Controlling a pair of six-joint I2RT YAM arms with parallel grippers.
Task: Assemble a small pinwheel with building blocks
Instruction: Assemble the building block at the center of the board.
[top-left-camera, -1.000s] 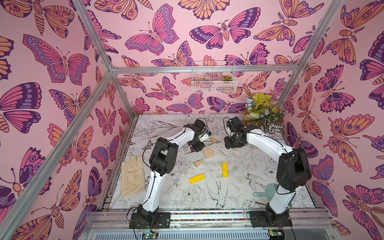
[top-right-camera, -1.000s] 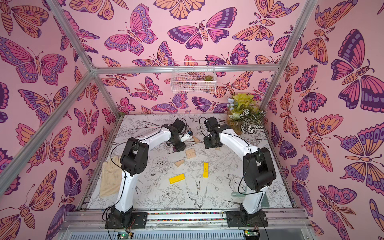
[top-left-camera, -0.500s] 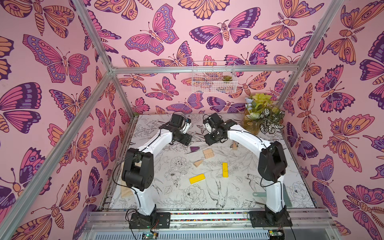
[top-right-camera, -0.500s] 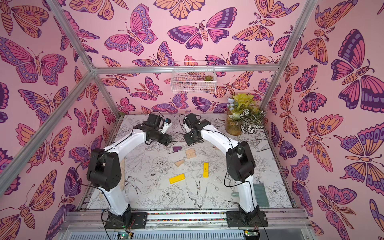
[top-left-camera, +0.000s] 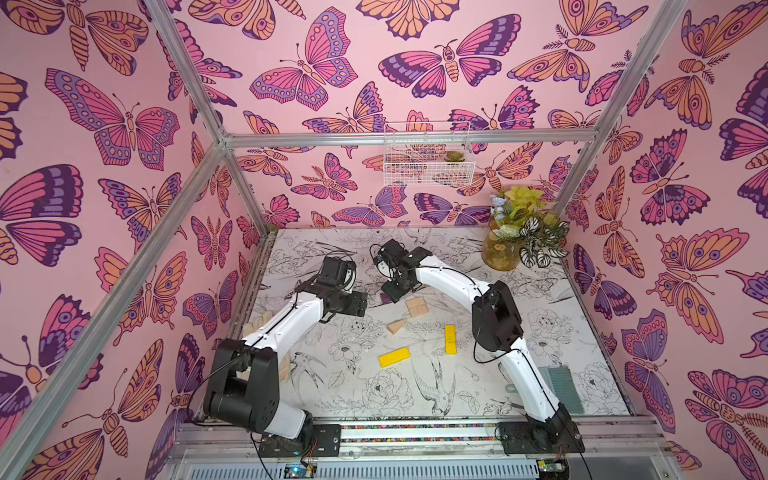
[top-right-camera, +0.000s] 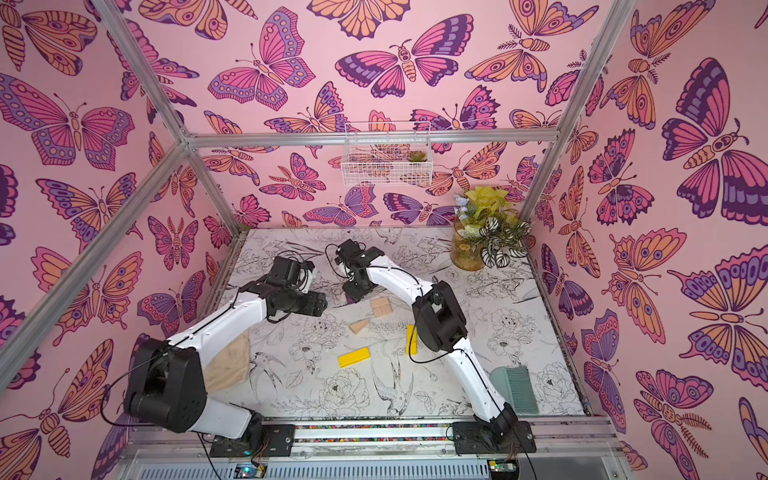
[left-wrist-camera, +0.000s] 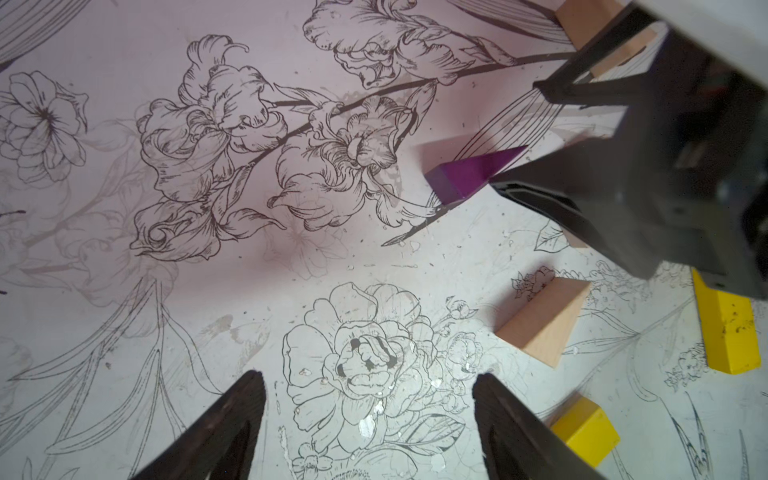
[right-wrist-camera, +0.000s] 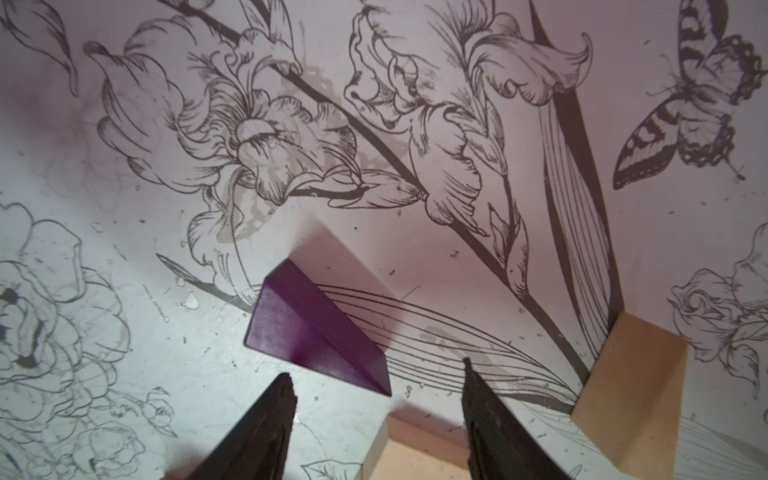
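My right gripper should turn the purple wedge (right-wrist-camera: 308, 326), which lies close to it at a slant beside the tan block, before fully pinching its thin end (right-wrist-camera: 374, 374).
No pinwheel shows; the building blocks lie loose on the flower-print mat. My right gripper (top-left-camera: 392, 291) (right-wrist-camera: 376, 370) is open and empty. It hangs low over a tan block (right-wrist-camera: 415, 453), and its fingertips stop just short of the purple wedge (right-wrist-camera: 307, 328) (left-wrist-camera: 469, 178). Another tan block (right-wrist-camera: 636, 399) lies off to its side. My left gripper (top-left-camera: 357, 303) (left-wrist-camera: 370, 399) is open over bare mat, to the left of the wedge. Two tan blocks (top-left-camera: 417, 307) sit together. Nearer the front lie a tan wedge (top-left-camera: 397, 326) (left-wrist-camera: 544, 320) and two yellow bars (top-left-camera: 450, 339) (top-left-camera: 394, 357).
A beige glove (top-right-camera: 228, 361) lies at the left edge, partly under the left arm. A teal brush (top-left-camera: 561, 386) rests at the front right. A potted plant (top-left-camera: 519, 237) stands in the back right corner, and a wire basket (top-left-camera: 428, 162) hangs on the back wall.
Both grippers have swung to the left across the mat. The right one has come from right of the tan blocks to the purple wedge, and the left one has backed away leftward.
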